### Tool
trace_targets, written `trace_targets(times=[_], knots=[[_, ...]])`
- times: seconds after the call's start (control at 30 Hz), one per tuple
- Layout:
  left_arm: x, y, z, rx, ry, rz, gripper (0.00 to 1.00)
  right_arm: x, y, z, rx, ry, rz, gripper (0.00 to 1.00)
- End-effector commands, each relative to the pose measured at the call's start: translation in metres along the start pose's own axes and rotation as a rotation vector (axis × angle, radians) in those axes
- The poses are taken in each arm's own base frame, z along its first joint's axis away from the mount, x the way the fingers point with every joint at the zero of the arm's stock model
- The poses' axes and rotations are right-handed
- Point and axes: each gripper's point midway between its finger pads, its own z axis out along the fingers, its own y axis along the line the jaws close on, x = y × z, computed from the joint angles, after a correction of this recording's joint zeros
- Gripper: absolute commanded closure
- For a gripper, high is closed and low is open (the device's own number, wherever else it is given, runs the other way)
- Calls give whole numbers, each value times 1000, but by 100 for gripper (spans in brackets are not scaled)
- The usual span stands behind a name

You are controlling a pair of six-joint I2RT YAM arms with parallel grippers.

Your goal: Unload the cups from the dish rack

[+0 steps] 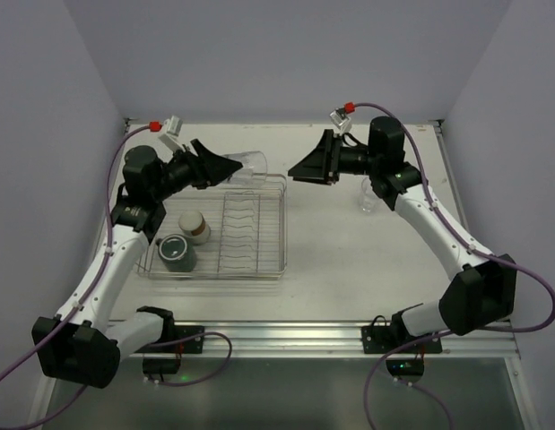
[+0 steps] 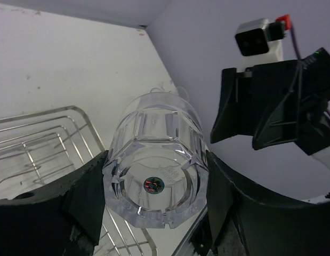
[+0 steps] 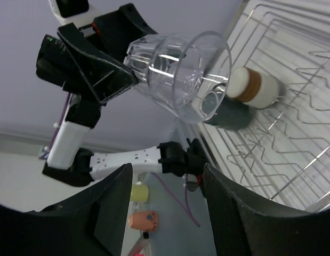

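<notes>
The clear tumbler's base (image 1: 236, 167) is in my left gripper, so my right gripper should first grip the tumbler by its rim (image 1: 264, 165) and then put it base-down into the second tumbler.
My left gripper (image 1: 230, 167) is shut on a clear tumbler (image 1: 247, 165) and holds it on its side in the air over the far edge of the dish rack (image 1: 275, 226). In the left wrist view the tumbler's base (image 2: 155, 184) sits between both fingers. My right gripper (image 1: 301, 169) is open and empty, facing the tumbler's mouth a short way to its right. In the right wrist view the tumbler (image 3: 180, 72) is ahead of the open gripper (image 3: 166, 210). A cream cup with a brownish band (image 1: 195, 227) and a dark grey-green mug (image 1: 177, 253) are in the rack's left part.
A second clear tumbler (image 1: 368, 195) stands on the table to the right of the rack, beside my right arm. The rack's plate-slot wires (image 1: 246, 228) hold nothing. The grey walls close in the back and both sides.
</notes>
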Motion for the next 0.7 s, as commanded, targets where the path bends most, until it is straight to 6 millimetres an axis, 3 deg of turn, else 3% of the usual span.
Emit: trace_targets(times=[0.0, 0.67], knots=[[-20, -62, -11, 243, -79, 60, 100, 4, 32, 0, -236, 78, 20, 42], [2, -71, 3, 316, -66, -5, 100, -11, 47, 10, -340, 87, 46, 45]])
